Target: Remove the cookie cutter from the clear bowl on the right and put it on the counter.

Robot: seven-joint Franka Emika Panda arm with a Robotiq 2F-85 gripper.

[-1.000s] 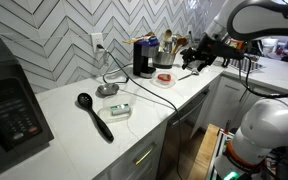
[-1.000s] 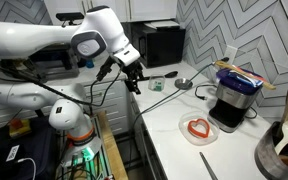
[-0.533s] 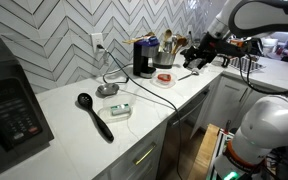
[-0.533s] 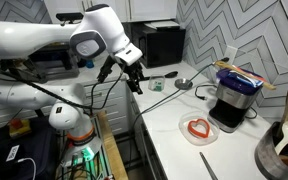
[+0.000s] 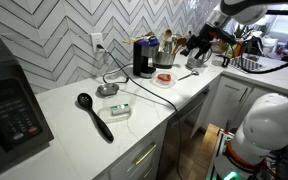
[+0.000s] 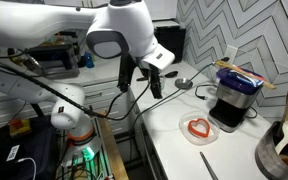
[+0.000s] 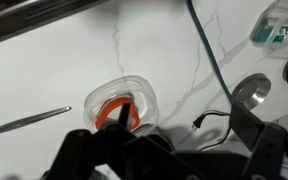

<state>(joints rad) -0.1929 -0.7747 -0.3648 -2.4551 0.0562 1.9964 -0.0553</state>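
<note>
I can see the red cookie cutter uncovered in the clear bowl point(image 6: 198, 127), and my fingers are open. My gripper should keep going down to the cutter's edge point(image 7: 134, 116) and close there.
The red cookie cutter point(image 7: 112, 115) lies inside the small clear bowl point(image 7: 124, 92) on the white counter point(image 7: 44, 70). Bowl and cutter also show in both exterior views: the bowl point(image 5: 165, 78) sits in front of the coffee machine, and the cutter point(image 6: 198, 127) in its bowl point(image 6: 198, 137) next to it. My gripper point(image 5: 198, 46) hangs in the air above the counter, beside and above the bowl. It looks open and empty, with its fingers apart point(image 6: 156, 86). In the wrist view the dark fingers point(image 7: 172, 142) frame the bottom edge, and the bowl lies just ahead to the left.
A black coffee machine point(image 5: 143, 57) stands behind the bowl. A grey metal dish point(image 7: 252, 92), a clear container with white and green point(image 7: 276, 25), a black ladle point(image 5: 94, 115) and a blue cable point(image 7: 209, 50) lie further along. A metal utensil point(image 7: 24, 118) lies beside the bowl.
The arm has shifted a little and risen slightly over the counter, near the clear bowl. The bowl and the cutter have not moved.
</note>
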